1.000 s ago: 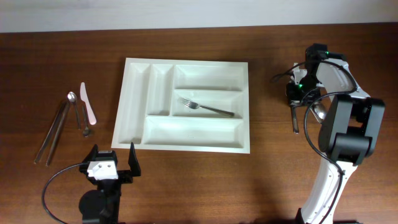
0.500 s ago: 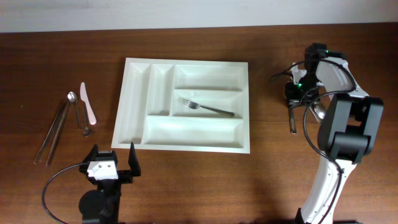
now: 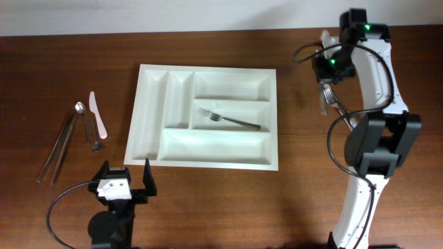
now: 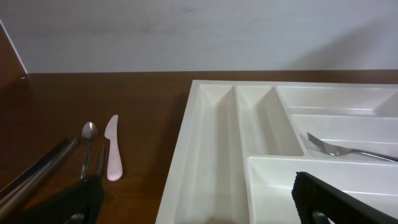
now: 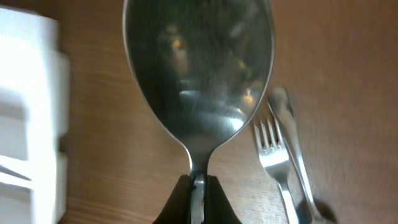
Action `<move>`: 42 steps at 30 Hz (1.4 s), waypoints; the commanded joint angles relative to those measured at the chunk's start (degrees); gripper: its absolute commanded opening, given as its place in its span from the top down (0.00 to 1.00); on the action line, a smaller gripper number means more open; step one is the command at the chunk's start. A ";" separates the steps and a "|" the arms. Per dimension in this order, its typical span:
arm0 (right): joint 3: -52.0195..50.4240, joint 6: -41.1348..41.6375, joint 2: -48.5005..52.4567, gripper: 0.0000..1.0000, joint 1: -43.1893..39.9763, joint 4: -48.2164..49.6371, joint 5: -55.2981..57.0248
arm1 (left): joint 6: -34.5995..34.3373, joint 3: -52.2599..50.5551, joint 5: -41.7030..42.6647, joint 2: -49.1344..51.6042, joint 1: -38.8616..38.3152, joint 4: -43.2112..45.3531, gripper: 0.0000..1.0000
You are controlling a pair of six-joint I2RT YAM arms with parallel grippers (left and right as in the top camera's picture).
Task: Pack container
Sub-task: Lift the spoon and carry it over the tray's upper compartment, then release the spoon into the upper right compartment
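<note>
The tray's far long compartment [image 3: 232, 85] is empty beside the fork. My right gripper carries on bringing the large spoon over and lets it go along that compartment.
The container [image 3: 208, 70] is a large white cutlery tray at the table's middle, with a metal fork [image 3: 232, 120] in its middle long compartment. It also shows in the left wrist view [image 4: 211, 124], where the fork [image 4: 345, 150] lies to the right. My right gripper [image 3: 327, 68] is to the right of the tray, near the far edge. In the right wrist view it [image 5: 198, 194] is shut on the neck of a large metal spoon [image 5: 199, 74] held above the table. My left gripper [image 3: 125, 181] is open and empty at the tray's near left corner.
Left of the tray lie a small spoon [image 3: 79, 109], a pale knife [image 3: 97, 115], long metal tongs [image 3: 59, 145] and a small dark utensil [image 3: 95, 137]. A second fork [image 5: 277, 155] and another metal handle [image 5: 295, 149] lie on the table under the held spoon.
My right gripper has risen and moved toward the far edge of the table, carrying the spoon up off the wood. The left arm has not moved.
</note>
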 commanded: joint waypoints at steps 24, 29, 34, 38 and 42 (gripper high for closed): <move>3.26 -53.55 5.18 0.96 23.06 10.23 -13.90 | 0.48 -0.35 0.44 -0.35 0.35 0.13 0.01; 3.26 -53.53 7.65 0.94 24.15 10.32 -13.94 | 0.48 -0.35 0.44 -0.35 0.35 0.15 0.01; 3.28 -51.49 7.63 0.60 24.09 11.98 -13.88 | 0.48 -0.35 0.44 -0.35 0.35 0.13 0.01; 3.32 -43.47 7.58 0.52 23.32 14.19 -13.75 | 0.48 -0.35 0.44 -0.35 0.35 0.15 0.01; 5.84 -33.68 7.19 0.41 22.51 14.91 -13.31 | 0.48 -0.35 0.44 -0.35 0.35 0.13 0.01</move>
